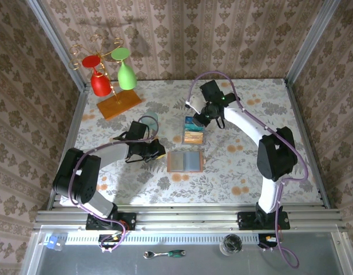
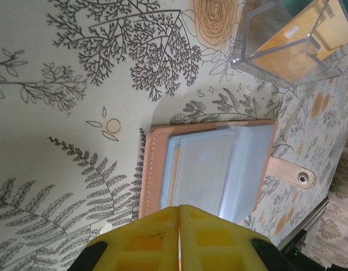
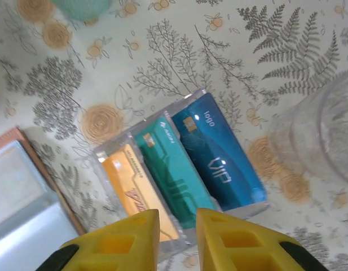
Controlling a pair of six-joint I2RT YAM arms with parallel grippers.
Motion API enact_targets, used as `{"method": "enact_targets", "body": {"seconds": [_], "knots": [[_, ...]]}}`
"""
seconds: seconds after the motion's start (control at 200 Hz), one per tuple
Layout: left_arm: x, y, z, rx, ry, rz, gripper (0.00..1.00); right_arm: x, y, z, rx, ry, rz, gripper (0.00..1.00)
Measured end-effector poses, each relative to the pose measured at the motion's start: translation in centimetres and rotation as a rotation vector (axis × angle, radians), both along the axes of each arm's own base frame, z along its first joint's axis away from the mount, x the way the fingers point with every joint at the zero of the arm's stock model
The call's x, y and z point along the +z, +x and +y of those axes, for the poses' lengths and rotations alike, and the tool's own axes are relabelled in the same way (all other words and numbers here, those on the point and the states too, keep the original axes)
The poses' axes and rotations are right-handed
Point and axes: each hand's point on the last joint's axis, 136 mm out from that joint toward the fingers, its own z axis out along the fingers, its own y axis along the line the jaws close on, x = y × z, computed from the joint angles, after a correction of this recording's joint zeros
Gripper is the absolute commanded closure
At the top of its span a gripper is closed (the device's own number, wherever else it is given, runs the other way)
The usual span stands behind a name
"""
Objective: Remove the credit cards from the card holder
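Observation:
The robot's right gripper has empty fingers and the card holder's pockets (image 1: 185,161) face up, so it should keep heading toward the pockets (image 1: 176,161) and open its fingers above them.
The card holder (image 1: 185,161) (image 2: 219,164) lies open and flat on the flowered tablecloth, its grey-blue pockets facing up. Three credit cards, orange (image 3: 137,192), teal (image 3: 171,166) and blue (image 3: 219,152), lie side by side in a clear plastic box (image 1: 193,136) just behind the holder. My left gripper (image 1: 159,152) (image 2: 179,212) is shut, its yellow fingertips meeting at the holder's left edge. My right gripper (image 1: 203,113) (image 3: 177,217) hovers over the box, open with a narrow gap and nothing between its fingers. A corner of the holder (image 3: 21,197) shows in the right wrist view.
A gold metal rack on a wooden base (image 1: 119,105), with a red and a green glass hanging on it, stands at the back left. A clear tumbler (image 1: 149,121) (image 3: 326,130) sits near the box. Metal frame posts and patterned walls close in the table.

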Motion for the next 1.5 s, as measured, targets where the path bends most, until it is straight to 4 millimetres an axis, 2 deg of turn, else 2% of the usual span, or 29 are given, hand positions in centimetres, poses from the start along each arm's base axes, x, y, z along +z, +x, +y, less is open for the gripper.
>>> {"method": "enact_targets", "body": {"seconds": [0.185, 0.465, 0.62, 0.81, 1.0, 1.225, 1.495], "knots": [[-0.7, -0.8, -1.1, -0.039, 0.001, 0.011, 0.93, -0.5, -1.7, 0.9, -0.185, 0.145, 0.073, 0.81], [-1.4, -1.2, -1.5, -0.054, 0.006, 0.027, 0.96, -1.1, -4.6, 2.4, -0.438, 0.383, 0.259, 0.93], [-1.7, -1.5, -1.5, -0.06, 0.013, 0.033, 0.96, -1.8, -6.1, 3.9, -0.516, 0.457, 0.382, 0.94], [-2.3, -2.2, -1.3, -0.063, 0.026, 0.048, 0.98, -2.3, -8.3, 5.8, -0.542, 0.496, 0.506, 0.92], [-2.7, -2.6, -1.1, -0.065, 0.031, 0.059, 0.98, -4.6, -10.4, 6.9, -0.57, 0.484, 0.627, 0.86], [-2.8, -2.6, -1.1, -0.065, 0.033, 0.062, 0.99, -5.8, -11.5, 8.1, -0.576, 0.474, 0.697, 0.8], [-3.3, -2.7, -1.0, -0.066, 0.043, 0.072, 0.99, -6.9, -12.1, 8.4, -0.589, 0.463, 0.743, 0.76]]}}
